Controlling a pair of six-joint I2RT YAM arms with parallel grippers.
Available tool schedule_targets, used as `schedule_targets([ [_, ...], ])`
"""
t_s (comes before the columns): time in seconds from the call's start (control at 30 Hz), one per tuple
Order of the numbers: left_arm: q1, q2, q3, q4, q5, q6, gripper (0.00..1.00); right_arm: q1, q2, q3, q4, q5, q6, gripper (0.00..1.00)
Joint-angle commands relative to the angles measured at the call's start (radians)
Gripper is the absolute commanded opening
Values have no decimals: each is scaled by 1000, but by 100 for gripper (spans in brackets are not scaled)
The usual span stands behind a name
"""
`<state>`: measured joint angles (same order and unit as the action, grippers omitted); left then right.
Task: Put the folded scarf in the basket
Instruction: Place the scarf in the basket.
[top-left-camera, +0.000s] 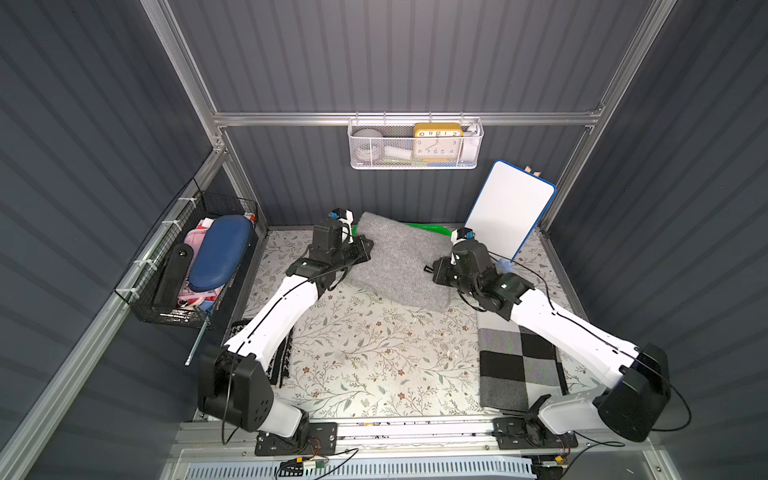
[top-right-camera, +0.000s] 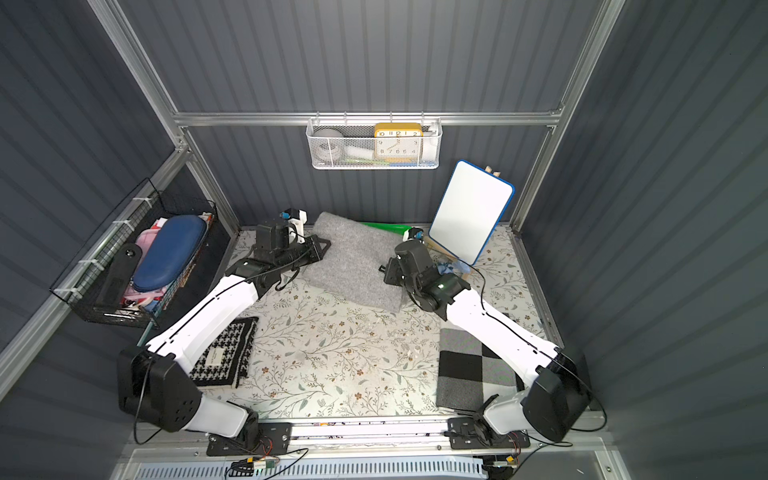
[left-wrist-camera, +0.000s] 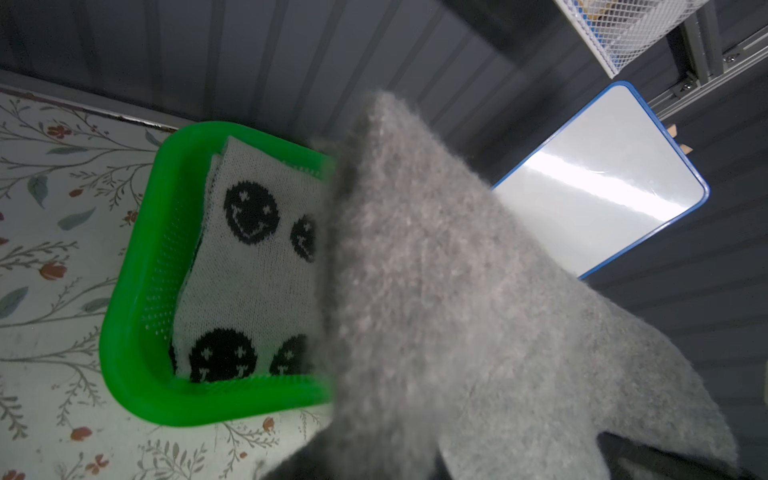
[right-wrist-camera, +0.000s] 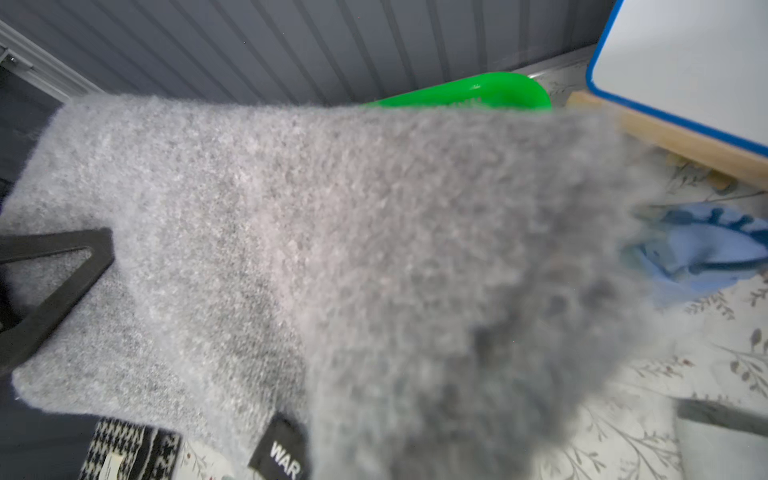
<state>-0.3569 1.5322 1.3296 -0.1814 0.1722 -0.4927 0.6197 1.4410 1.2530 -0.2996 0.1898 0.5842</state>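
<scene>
My left gripper should keep carrying the folded grey scarf, which hangs spread wide in front of the green basket, outward until it is lying on top of the white scarf.
The folded scarf is thick, fuzzy and grey, and hangs lifted between both arms over the back of the table. My left gripper is shut on its left edge; one of its black fingers lies on the cloth. My right gripper is shut on its right edge. The scarf covers part of the jaws in both wrist views. The bright green basket stands right behind and under it against the back wall, only a green strip showing from above.
A white scarf with black smiley faces lies in the basket. A whiteboard leans at back right with a blue cloth below. A checked scarf and a houndstooth scarf lie in front. A black wire basket and white mesh basket hang on the walls.
</scene>
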Motion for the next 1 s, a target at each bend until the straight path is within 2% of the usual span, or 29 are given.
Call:
schedule_targets([
  [0.0, 51, 74, 91, 48, 24, 46, 0, -43, 80, 78, -21, -18, -63, 0],
  [0.27, 72, 303, 307, 46, 25, 85, 0, -110, 284, 257, -20, -40, -110, 0],
  [0.67, 105, 571, 573, -7, 37, 89, 0, -153, 523, 473, -36, 8, -168, 0],
  [0.8, 104, 643, 627, -26, 51, 85, 0, -162, 585, 527, -44, 34, -175, 0],
  [0.97, 105, 689, 623, -34, 61, 72, 1, -171, 656, 598, -62, 50, -199, 2],
])
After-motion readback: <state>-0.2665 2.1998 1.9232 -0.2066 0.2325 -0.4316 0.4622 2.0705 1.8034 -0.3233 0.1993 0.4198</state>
